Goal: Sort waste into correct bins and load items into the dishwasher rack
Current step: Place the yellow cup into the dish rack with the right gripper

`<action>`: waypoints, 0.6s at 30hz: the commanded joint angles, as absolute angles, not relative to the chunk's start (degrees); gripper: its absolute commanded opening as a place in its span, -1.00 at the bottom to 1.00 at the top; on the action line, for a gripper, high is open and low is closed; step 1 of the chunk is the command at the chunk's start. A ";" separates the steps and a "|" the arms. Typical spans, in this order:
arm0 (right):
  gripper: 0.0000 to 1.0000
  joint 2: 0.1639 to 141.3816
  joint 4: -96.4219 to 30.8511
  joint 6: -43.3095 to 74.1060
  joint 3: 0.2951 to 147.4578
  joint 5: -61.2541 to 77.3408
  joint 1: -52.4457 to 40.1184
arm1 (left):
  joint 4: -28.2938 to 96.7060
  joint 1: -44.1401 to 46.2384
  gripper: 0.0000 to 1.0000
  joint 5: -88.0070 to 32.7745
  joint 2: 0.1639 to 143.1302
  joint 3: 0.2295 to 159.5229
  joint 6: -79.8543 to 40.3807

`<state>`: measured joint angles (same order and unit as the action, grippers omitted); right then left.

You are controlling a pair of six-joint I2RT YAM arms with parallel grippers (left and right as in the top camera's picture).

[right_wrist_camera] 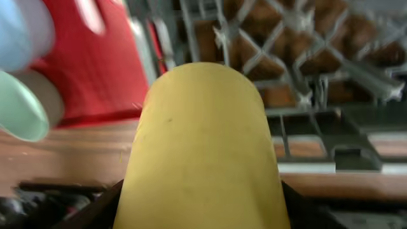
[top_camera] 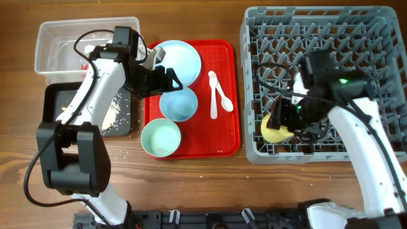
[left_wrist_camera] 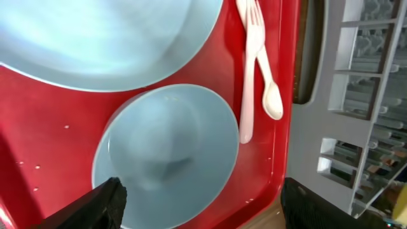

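Observation:
The blue bowl (top_camera: 179, 105) is under my left gripper, across from the grey rack (top_camera: 266, 48). Next, my right gripper lets go of the yellow cup and carries the bowl to the rack.
My left gripper (top_camera: 163, 79) is open and empty, low over the red tray between the pale blue plate (top_camera: 177, 58) and the blue bowl (top_camera: 178, 105). In the left wrist view its fingers (left_wrist_camera: 203, 213) straddle the blue bowl (left_wrist_camera: 165, 152), below the plate (left_wrist_camera: 95, 32). A mint bowl (top_camera: 161, 138) and a white fork and spoon also lie on the tray. My right gripper (top_camera: 284, 121) is shut on the yellow cup (top_camera: 275, 131) at the grey rack's (top_camera: 331, 38) front left corner. The cup (right_wrist_camera: 203, 146) fills the right wrist view. Crumbs (top_camera: 114, 111) lie in the black tray (top_camera: 60, 98). The clear tub (top_camera: 48, 38) holds white paper and a red-and-white wrapper (top_camera: 84, 66).
The flat red tray (top_camera: 226, 137) sits between the bins and the rack. A few loose crumbs lie on the wooden table in front of the black tray. The left arm reaches over the black tray and the tub's corner. The rack shows in the left wrist view (left_wrist_camera: 369, 95).

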<state>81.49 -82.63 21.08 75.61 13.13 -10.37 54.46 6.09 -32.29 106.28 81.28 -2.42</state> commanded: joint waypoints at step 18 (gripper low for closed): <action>0.72 95.88 -74.81 18.63 96.95 11.33 -14.55 | 58.50 3.38 0.62 -30.74 101.23 88.12 -4.45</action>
<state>96.57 -78.54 21.32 88.62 8.29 -13.74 57.34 5.69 -31.09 106.04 83.13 -2.52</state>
